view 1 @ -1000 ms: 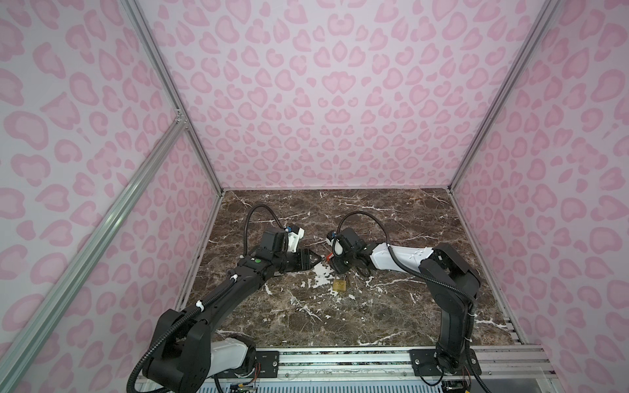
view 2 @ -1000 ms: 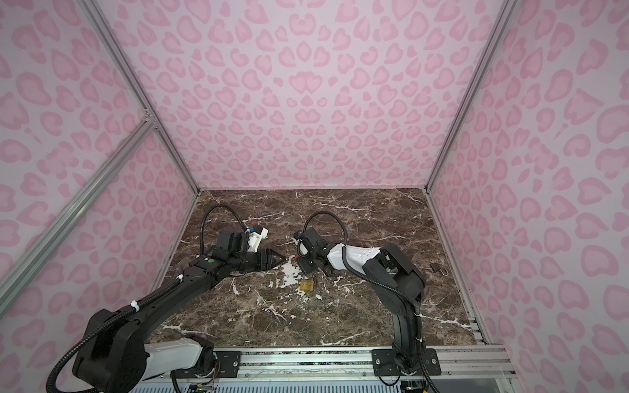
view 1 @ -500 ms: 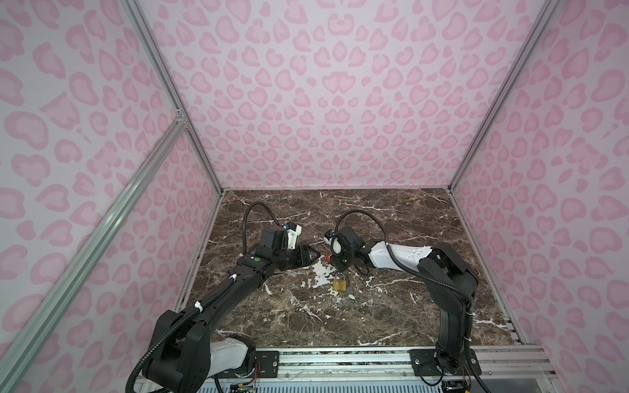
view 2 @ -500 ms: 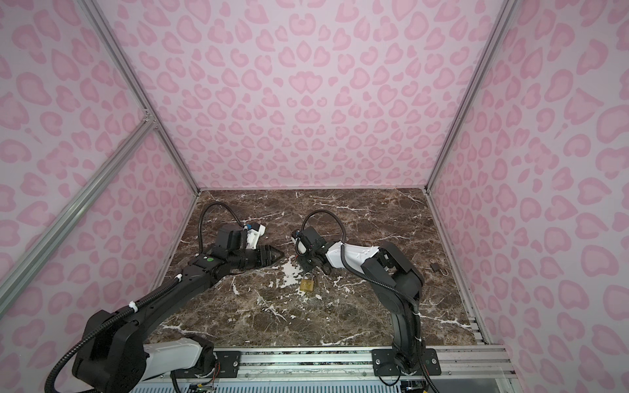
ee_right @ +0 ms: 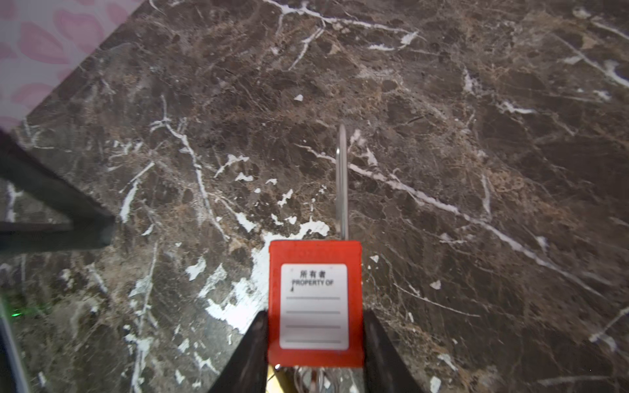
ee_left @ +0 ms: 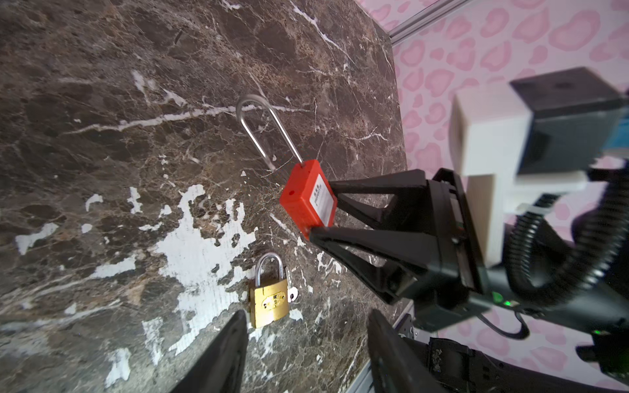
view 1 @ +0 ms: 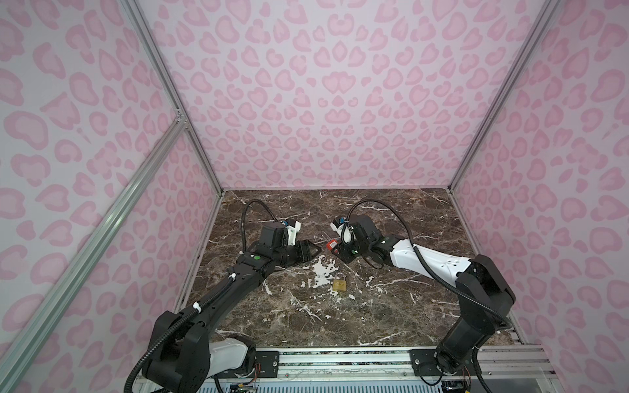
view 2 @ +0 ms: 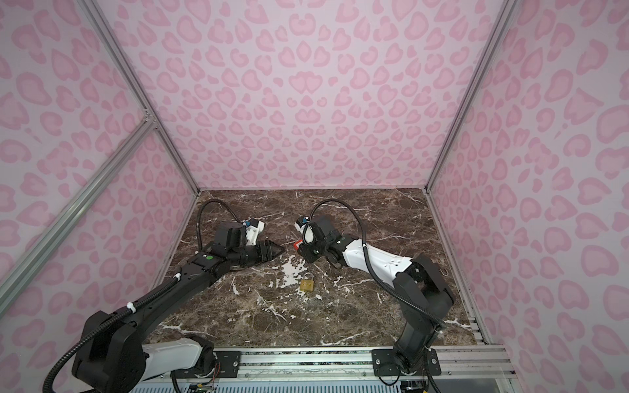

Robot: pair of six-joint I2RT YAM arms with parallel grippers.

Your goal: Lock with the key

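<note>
The red padlock's shackle (ee_left: 284,131) sits crossways to my right gripper's fingers, so next my left gripper grabs the body (ee_left: 303,195) before my right gripper grabs its bottom end again.
My right gripper (ee_right: 315,316) is shut on the body of a red padlock (ee_right: 315,299) with a white label. Its long steel shackle (ee_left: 262,129) points away from the fingers, and one leg seems to end outside the body. In both top views the red padlock (view 1: 332,245) sits mid-table at the right gripper (view 1: 336,250). My left gripper (view 1: 315,251) faces it from the left, a short gap away, open and empty (ee_left: 306,316). A brass padlock (ee_left: 270,304) lies flat nearer the front (view 1: 339,284), with a small silver key (ee_left: 291,292) beside it. Thin metal pieces lie blurred on the table by the brass padlock, seen past the red body.
The dark marble tabletop (view 1: 391,211) has a white scuffed patch (view 1: 320,272) between the grippers and the brass padlock. Pink patterned walls with aluminium posts close in the left, back and right. A small dark padlock (view 2: 444,271) lies by the right edge.
The right gripper's fingers have closed onto the red padlock's body. The left gripper has edged slightly towards the back and stays open.
</note>
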